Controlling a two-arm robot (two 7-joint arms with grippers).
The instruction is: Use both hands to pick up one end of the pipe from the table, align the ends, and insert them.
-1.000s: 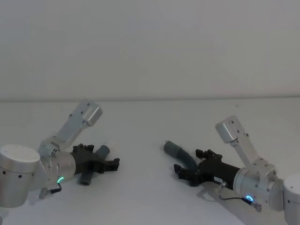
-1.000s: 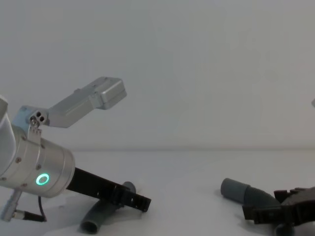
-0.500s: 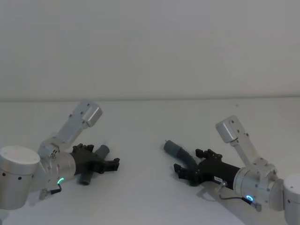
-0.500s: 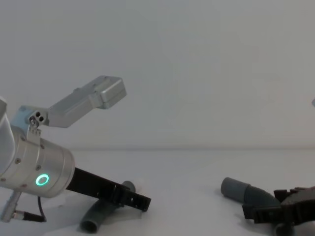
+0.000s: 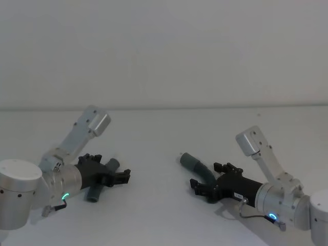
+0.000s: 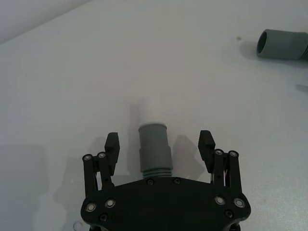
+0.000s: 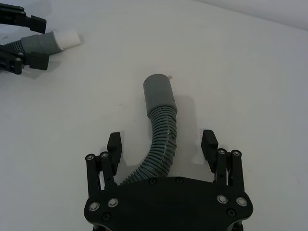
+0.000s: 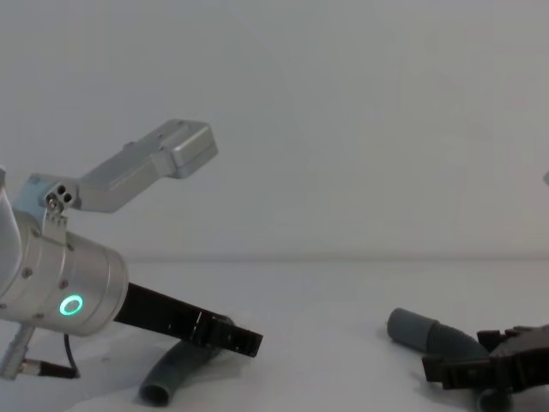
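Observation:
The longer pipe piece bends along its ribbed body [image 8: 455, 341], so its wide cuff [image 8: 412, 329] will tilt as I press it onto the pale tip.
The shorter pipe piece [image 5: 97, 190] lies on the white table [image 5: 154, 215] at the left. My left gripper [image 5: 117, 176] is open around it, and its grey end cuff [image 6: 154, 144] sticks out between the fingers [image 6: 111, 144] without being touched. At the right lies the longer curved pipe piece [image 5: 197, 165]. There my right gripper [image 5: 202, 190] is open astride the ribbed body [image 7: 161, 144], with the wide cuff [image 7: 159, 94] pointing away beyond the fingertips. The short piece's pale narrow tip [image 7: 68, 37] shows in the right wrist view. In the chest view, both grippers [image 8: 242, 341] [image 8: 446, 371] sit low over the table.
A pale grey wall [image 5: 164, 51] rises behind the table's far edge. Bare white surface separates the two pipe pieces. The long piece's wide cuff [image 6: 281, 44] faces toward the left gripper across that gap.
The left arm has shifted slightly, its gripper settling a little higher and farther over the short pipe piece. The right arm and the long piece have not moved.

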